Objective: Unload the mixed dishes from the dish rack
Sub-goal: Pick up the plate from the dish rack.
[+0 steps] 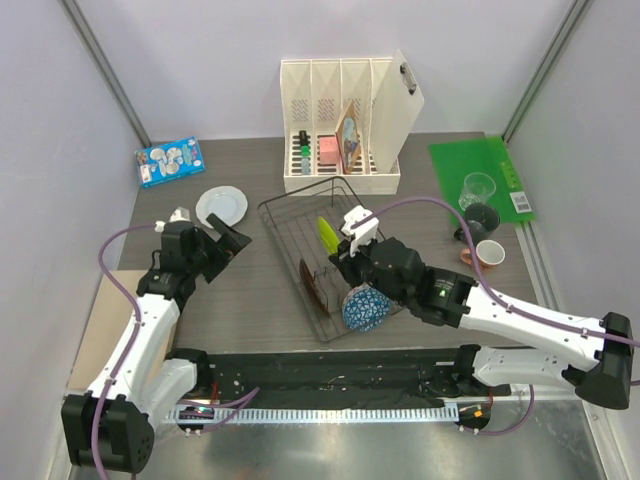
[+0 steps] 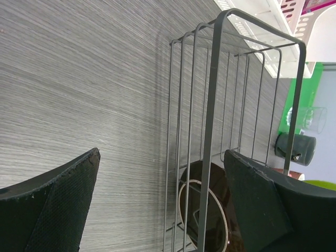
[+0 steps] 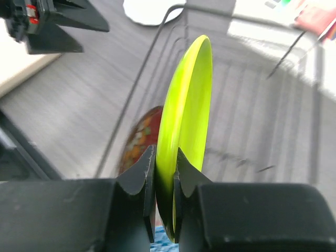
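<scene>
The white plate [image 1: 222, 204] is across the dish rack from the robot's right gripper, so next the left gripper grabs the lime-green plate's free rim [image 1: 324, 226] and stacks the lime-green plate there.
The dish rack [image 1: 300, 225] stands mid-table. Above it, the lime-green plate [image 1: 327, 235] is held up on edge, and my right gripper [image 1: 343, 262] is shut on its rim [image 3: 191, 94], the fingertips [image 3: 149, 165] pressing both faces. The red floral plate [image 1: 313, 283] [image 3: 139, 139] stands just in front of it, and the blue patterned bowl [image 1: 365, 308] sits at the rack's near end. My left gripper [image 1: 228, 240] [image 2: 163, 194] hangs open beside the rack's left wall [image 2: 210, 105], holding nothing. A white plate [image 1: 221, 206] lies on the table. A clear glass [image 1: 478, 190], dark grey mug [image 1: 480, 220] and pink mug [image 1: 489, 254] stand to the right.
A cream slotted file holder [image 1: 340, 130] stands behind the rack. A green mat [image 1: 480, 165] lies at the back right, under the glass. A blue packet [image 1: 168, 163] lies at the back left. A pale board [image 1: 100, 320] lies by the left arm.
</scene>
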Action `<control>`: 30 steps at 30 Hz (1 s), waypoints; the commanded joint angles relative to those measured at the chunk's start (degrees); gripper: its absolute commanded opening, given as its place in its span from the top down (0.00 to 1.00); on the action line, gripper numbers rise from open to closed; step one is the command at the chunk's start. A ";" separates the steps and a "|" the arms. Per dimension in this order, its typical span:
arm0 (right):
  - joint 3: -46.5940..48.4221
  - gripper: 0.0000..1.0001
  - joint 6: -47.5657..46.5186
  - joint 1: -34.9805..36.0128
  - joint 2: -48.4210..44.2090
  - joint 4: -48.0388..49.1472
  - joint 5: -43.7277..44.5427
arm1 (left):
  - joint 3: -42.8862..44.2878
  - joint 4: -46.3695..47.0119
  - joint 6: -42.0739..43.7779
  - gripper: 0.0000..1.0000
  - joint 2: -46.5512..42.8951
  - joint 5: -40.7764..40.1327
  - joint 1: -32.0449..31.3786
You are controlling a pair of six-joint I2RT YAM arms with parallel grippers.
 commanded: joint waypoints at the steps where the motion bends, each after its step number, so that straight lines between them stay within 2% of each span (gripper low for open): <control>1: -2.47 0.99 -15.66 0.97 -2.91 6.68 4.06 | 4.94 -1.46 3.68 0.02 1.96 1.48 -0.13; 2: -4.22 0.99 -18.39 1.33 -3.79 9.40 6.15 | 6.78 -2.16 4.64 0.02 2.32 1.74 -0.13; 4: -10.63 0.99 -30.94 2.47 -6.07 21.34 7.13 | 8.37 -3.57 5.26 0.02 3.02 2.88 -0.13; 5: -15.18 0.99 -37.07 3.34 -6.52 30.69 9.58 | 9.86 -3.84 5.96 0.03 3.63 3.41 -0.13; 6: -17.14 0.99 -44.88 3.96 -6.61 35.74 11.78 | 10.57 -4.27 6.41 0.03 3.82 4.20 -0.13; 8: -19.44 0.99 -49.42 4.14 -5.82 43.75 13.29 | 12.50 -4.89 7.46 0.04 4.08 5.43 -0.13; 11: -19.71 0.99 -53.48 4.49 -5.11 45.02 11.20 | 14.35 -5.86 8.08 0.05 4.17 7.88 -0.13; 15: -22.96 0.99 -55.16 5.02 -7.92 46.25 0.94 | 14.79 -3.15 7.29 0.08 4.87 15.00 -0.74; 21: -22.35 0.99 -49.89 6.68 -11.80 37.04 -13.15 | 14.79 3.18 6.41 0.11 7.59 23.97 -4.78; 24: -21.03 0.99 -50.58 10.46 -10.22 30.88 -11.33 | 15.32 4.77 6.32 0.12 7.95 25.38 -6.19; 26: -21.73 0.99 -53.20 15.29 -9.25 29.47 -6.58 | 16.19 4.95 7.11 0.12 7.95 25.91 -7.25; 30: -22.78 0.99 -55.58 19.52 -6.18 28.24 -0.78 | 16.90 5.04 7.38 0.12 7.95 26.35 -7.69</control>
